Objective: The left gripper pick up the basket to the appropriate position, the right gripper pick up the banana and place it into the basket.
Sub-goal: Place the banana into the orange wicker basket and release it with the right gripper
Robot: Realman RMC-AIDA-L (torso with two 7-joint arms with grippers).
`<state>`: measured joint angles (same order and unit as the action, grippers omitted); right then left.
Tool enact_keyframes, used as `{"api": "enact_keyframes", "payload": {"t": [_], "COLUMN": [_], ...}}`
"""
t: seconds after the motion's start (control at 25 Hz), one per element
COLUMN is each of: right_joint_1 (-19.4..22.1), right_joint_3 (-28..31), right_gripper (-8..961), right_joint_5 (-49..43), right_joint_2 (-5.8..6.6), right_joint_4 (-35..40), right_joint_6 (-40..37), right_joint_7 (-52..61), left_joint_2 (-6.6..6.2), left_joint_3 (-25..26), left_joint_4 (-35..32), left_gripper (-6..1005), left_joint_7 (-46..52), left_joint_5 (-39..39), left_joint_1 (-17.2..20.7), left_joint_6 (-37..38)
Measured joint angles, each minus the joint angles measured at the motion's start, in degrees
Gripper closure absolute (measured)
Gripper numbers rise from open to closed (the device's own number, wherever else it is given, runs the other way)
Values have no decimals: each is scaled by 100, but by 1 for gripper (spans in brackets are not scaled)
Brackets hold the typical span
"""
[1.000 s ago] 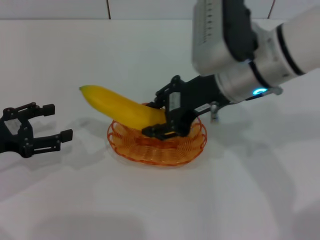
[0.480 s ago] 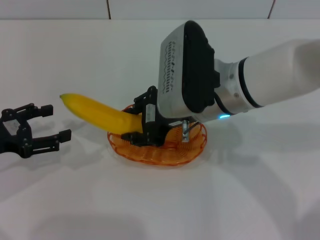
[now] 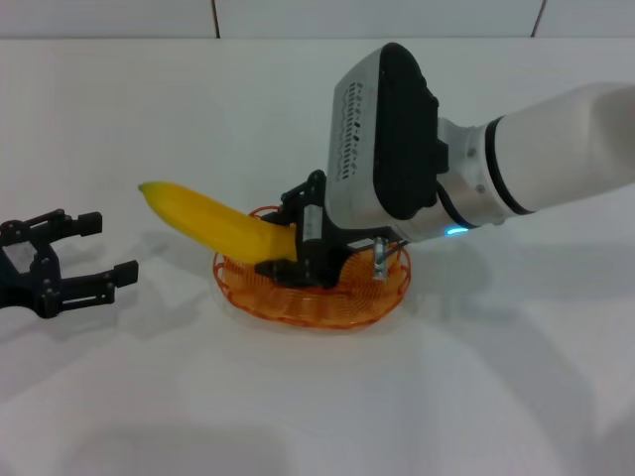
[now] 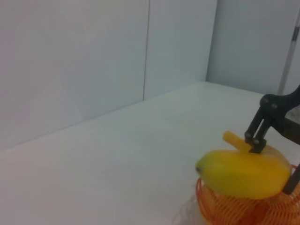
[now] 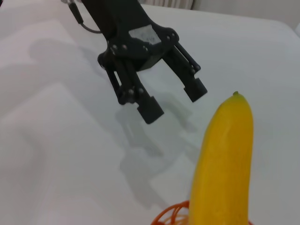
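My right gripper goes on pulling the banana toward the basket's middle (image 3: 316, 297) before it lets go of it there, because the banana's stem end (image 3: 281, 241) is above the open basket.
The orange wire basket (image 3: 337, 297) sits on the white table at the centre. My right gripper (image 3: 283, 238) is shut on the stem end of the yellow banana (image 3: 208, 220) over the basket's left part. The banana is tilted, and its free end sticks out past the left rim above the table. I cannot tell whether it touches the rim. My left gripper (image 3: 109, 246) is open and empty above the table, left of the basket and apart from it. The left wrist view shows the banana (image 4: 243, 173) above the basket (image 4: 234, 212). The right wrist view shows the banana (image 5: 220, 164) and the open left gripper (image 5: 174, 102).
The white table (image 3: 298, 407) stretches on all sides of the basket. A white wall with seams (image 3: 215, 18) runs along the table's far edge. My right arm's large housing (image 3: 387, 139) hangs over the basket's back half.
The right gripper lowered the banana and moved it slightly left over the basket, then came back slightly right. The wrist has turned over the basket. The left gripper has hardly moved.
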<state>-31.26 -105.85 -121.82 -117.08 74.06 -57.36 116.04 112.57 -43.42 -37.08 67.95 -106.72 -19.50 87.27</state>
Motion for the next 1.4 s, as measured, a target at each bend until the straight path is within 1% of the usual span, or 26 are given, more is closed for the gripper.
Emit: {"api": "enact_keyframes", "payload": {"t": [0.2,0.44,0.76,1.2,1.4], "right_joint_1": [64,150,213,242,248], "right_joint_3": [245,518,534,571,676], "right_gripper": [458,458,458,457,457], "right_joint_5": [-28,-73,-355,-358,-341], "right_joint_2": [1,10,-6,-7,-3], "right_joint_4": [41,38,-2,8,-30], "right_joint_6": [-368,-414,-462,-474,-486], "right_joint_7": [-16,-13,57,59,82], "left_joint_2": [-2,-6,-8,-4,7], "left_joint_3": [10,10,4,-8,-2], "left_joint_4": [-1,-1,-1,-1,4], "left_gripper": [123,123,123,123,123], "left_joint_7": [5,6,7,35,48], "left_joint_5": [-42,-52,-58,-59,-59], "left_joint_1": [-4,-7,-18,-35,-51], "left_joint_6": [0,0,0,0,0]}}
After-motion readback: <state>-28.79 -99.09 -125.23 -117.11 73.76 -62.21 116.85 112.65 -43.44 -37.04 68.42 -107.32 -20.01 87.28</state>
